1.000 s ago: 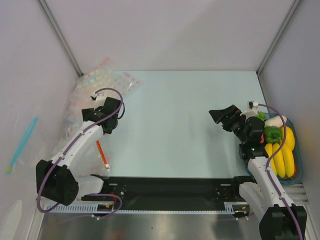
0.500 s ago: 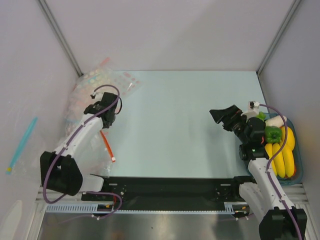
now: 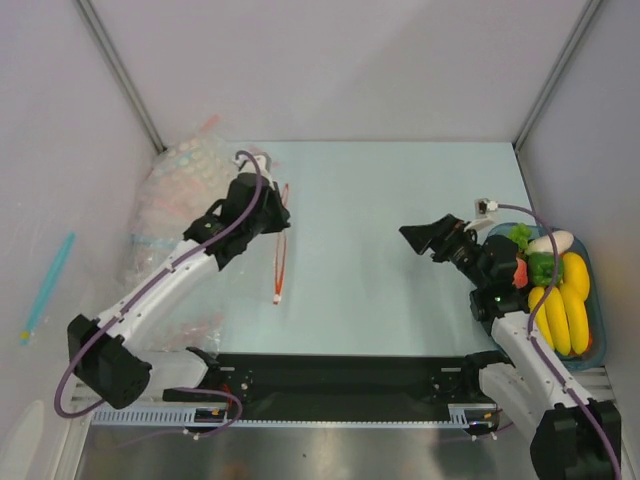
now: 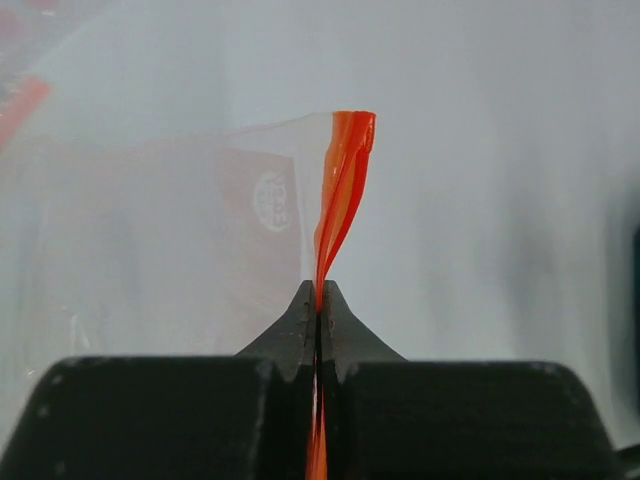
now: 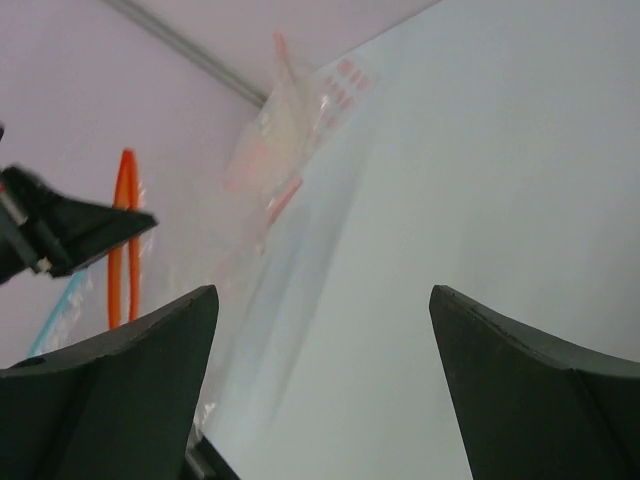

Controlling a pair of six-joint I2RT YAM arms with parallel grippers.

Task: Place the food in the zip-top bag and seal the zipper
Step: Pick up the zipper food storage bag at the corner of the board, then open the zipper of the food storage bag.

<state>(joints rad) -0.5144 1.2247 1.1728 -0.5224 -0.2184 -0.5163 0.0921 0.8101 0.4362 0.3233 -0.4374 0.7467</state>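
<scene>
Next, my right gripper takes one edge point(image 3: 282, 260) and pulls the bag's opening open before adding food, because my left gripper is pinching both edges of the zipper point(image 4: 345, 180) together.
My left gripper point(image 3: 279, 215) is shut on the red-orange zipper point(image 3: 279, 265) of the clear zip-top bag, which hangs above the left-centre of the table. In the left wrist view the zipper point(image 4: 341, 185) rises twisted out of the closed jaws, and the bag's clear film point(image 4: 200, 230) spreads to the left. My right gripper point(image 3: 422, 236) is open and empty over the right-centre, pointing left at the bag. The food lies behind it in a blue tray point(image 3: 597, 300): a green pepper point(image 3: 545, 267), a white radish point(image 3: 552, 241) and a dark red piece point(image 3: 520, 272).
Yellow bananas point(image 3: 560, 312) fill the near part of the tray. A heap of dotted clear bags point(image 3: 185, 165) lies in the back-left corner, also in the right wrist view as the heap point(image 5: 290, 130). A teal strip point(image 3: 45, 288) lies against the left wall.
My left gripper has shut on the zipper, lifted the bag off the table and carried it right and back. My right gripper has shifted a little to the left.
</scene>
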